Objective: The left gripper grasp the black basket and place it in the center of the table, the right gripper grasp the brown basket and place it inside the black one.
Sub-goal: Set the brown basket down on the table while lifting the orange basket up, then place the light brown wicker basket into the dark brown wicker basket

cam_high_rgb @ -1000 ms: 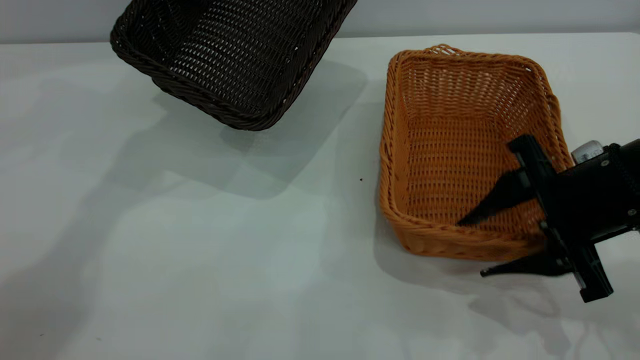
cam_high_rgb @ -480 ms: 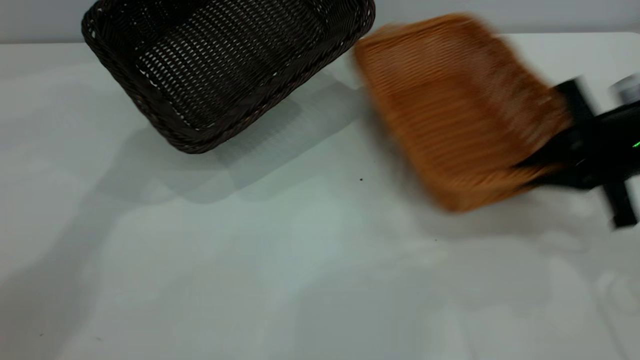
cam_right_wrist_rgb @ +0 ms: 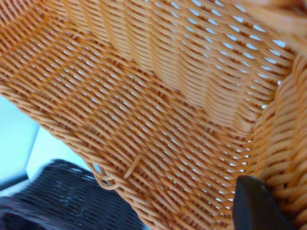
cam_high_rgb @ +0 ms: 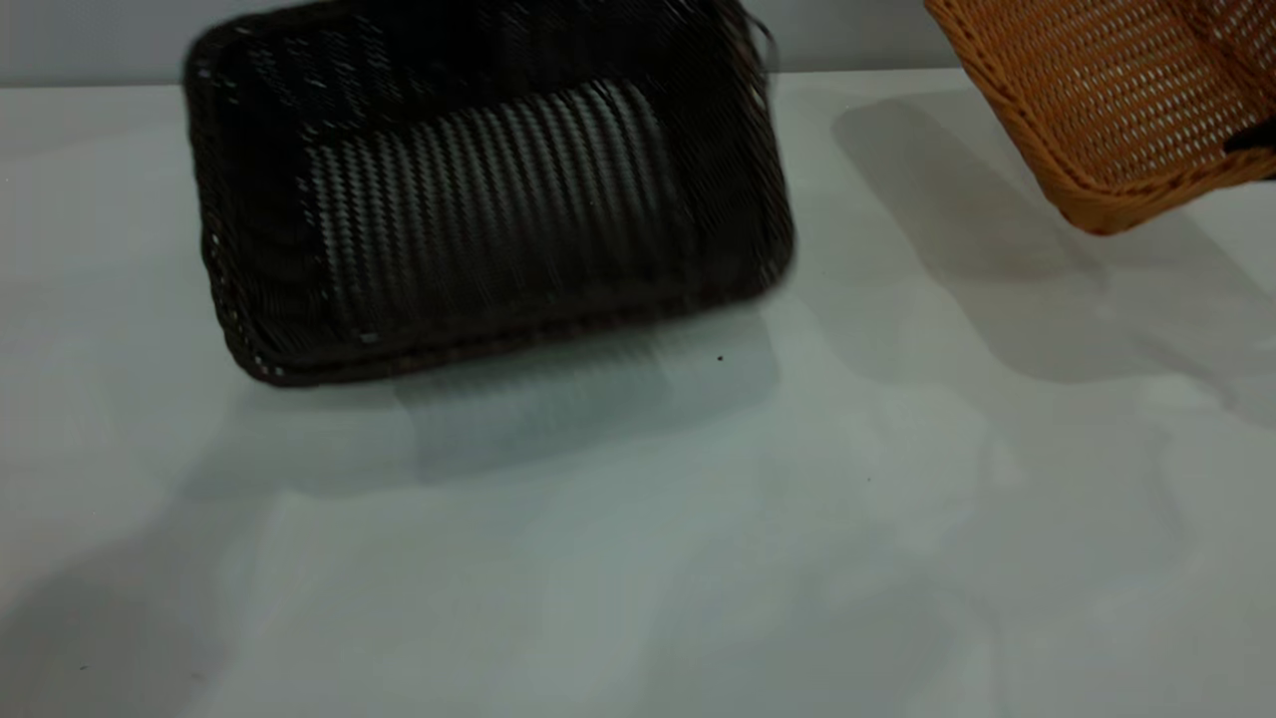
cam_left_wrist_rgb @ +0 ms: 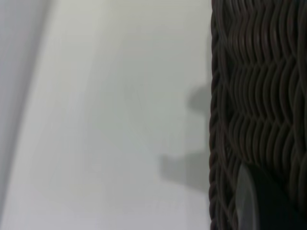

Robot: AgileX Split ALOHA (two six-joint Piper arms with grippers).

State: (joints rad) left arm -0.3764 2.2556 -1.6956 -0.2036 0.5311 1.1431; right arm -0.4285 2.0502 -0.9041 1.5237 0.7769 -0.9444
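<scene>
The black basket is hanging at a tilt above the table, so next my left gripper puts it down flat at the table's center before the brown basket goes inside.
The black basket hangs tilted low over the table, left of centre, with its shadow beneath it. My left gripper is out of the exterior view. In the left wrist view one finger lies against the basket's dark woven wall, shut on it. The brown basket hangs tilted in the air at the far right. My right gripper is shut on its wall, one finger inside it. Only a black sliver of this gripper shows at the exterior view's right edge. The black basket also shows below in the right wrist view.
A grey wall runs behind the table's far edge. The bare pale tabletop stretches across the front and middle, with only a few tiny dark specks.
The black basket has swung round and come toward the table's middle, lower. The brown basket has been lifted off the table and carried up to the far right.
</scene>
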